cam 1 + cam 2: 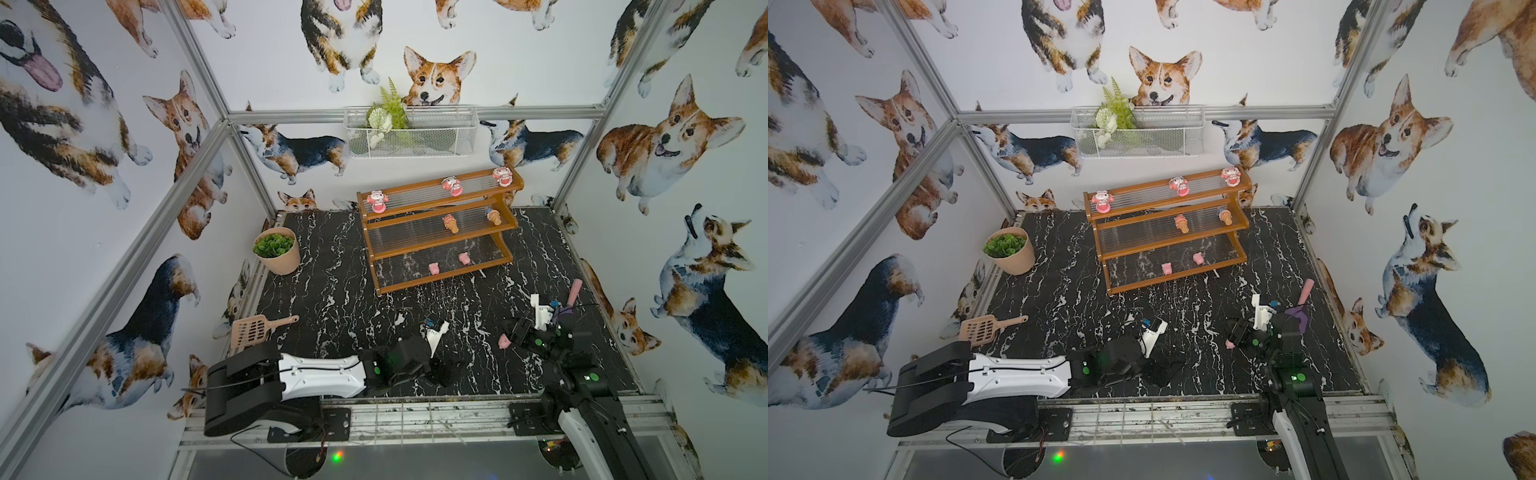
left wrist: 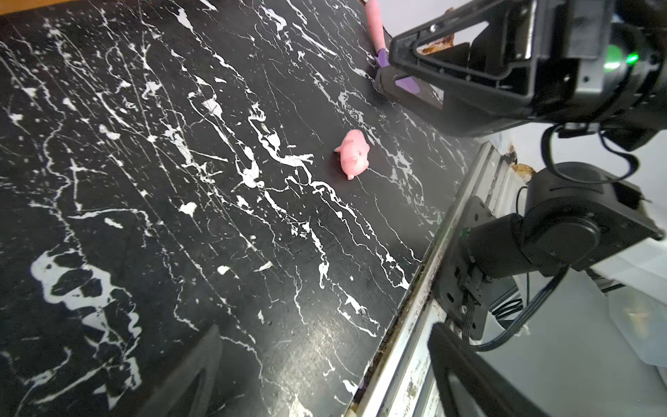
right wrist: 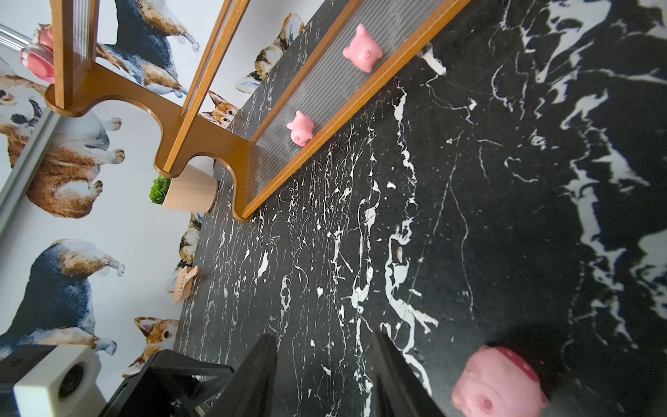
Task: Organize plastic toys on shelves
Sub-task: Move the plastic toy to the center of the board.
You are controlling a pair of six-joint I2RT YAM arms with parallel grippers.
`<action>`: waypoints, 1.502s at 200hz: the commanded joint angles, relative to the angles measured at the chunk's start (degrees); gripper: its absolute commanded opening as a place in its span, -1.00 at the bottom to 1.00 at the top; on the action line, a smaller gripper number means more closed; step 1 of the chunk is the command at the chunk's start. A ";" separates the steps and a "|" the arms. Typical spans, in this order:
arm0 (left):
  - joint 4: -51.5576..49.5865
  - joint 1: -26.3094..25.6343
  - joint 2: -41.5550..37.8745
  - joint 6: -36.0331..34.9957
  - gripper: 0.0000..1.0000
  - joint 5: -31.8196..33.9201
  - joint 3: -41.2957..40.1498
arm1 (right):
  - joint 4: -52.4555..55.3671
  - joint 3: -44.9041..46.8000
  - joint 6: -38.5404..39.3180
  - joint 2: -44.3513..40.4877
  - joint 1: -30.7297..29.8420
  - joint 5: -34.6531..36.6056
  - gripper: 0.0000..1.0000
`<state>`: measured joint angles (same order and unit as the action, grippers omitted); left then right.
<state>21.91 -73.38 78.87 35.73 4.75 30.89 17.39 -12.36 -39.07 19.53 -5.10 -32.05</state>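
My left gripper should move back because the pink pig point(image 1: 504, 341) is far over next to my right gripper. My right gripper should slide the pig toward the middle point(image 1: 457, 342) meanwhile.
The shelves point(image 1: 436, 245) point(image 1: 1167, 245) stand at the back of the black marble table. In both top views three pink-and-white dolls point(image 1: 452, 185) sit on the top tier, two ice-cream cones point(image 1: 451, 223) on the middle one, two pink pigs point(image 1: 434, 268) point(image 3: 300, 128) on the lowest. A third pink pig point(image 1: 504, 341) point(image 1: 1229, 343) point(image 2: 353, 154) point(image 3: 494, 386) lies on the table. My right gripper point(image 1: 517, 329) point(image 3: 323, 379) is just beside it, open and empty, the pig outside its jaws. My left gripper point(image 1: 446, 371) point(image 2: 325, 382) is open wide near the front edge, holding nothing.
A purple scoop with a pink handle point(image 1: 572, 297) lies behind the right gripper. A beige slotted scoop point(image 1: 254, 328) and a potted plant point(image 1: 277, 250) are at the left. A white wire basket point(image 1: 411, 133) hangs on the back wall. A metal rail point(image 1: 415, 415) runs along the front edge.
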 commanded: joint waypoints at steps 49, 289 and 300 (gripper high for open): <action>-0.68 -0.32 6.28 -1.71 0.85 -0.11 4.28 | 9.73 -0.50 -3.61 -2.53 0.14 6.39 -0.08; -2.45 2.37 -17.39 -7.01 0.97 6.58 -13.45 | 25.85 -9.90 -9.84 4.91 -30.66 37.11 -0.09; -2.40 2.39 -16.90 -7.84 0.96 5.08 -12.77 | 25.64 -9.73 -9.89 5.03 -30.75 37.81 -0.09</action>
<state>18.17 -71.26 61.73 29.52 12.47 17.56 41.28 -21.80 -47.92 24.29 -35.27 1.02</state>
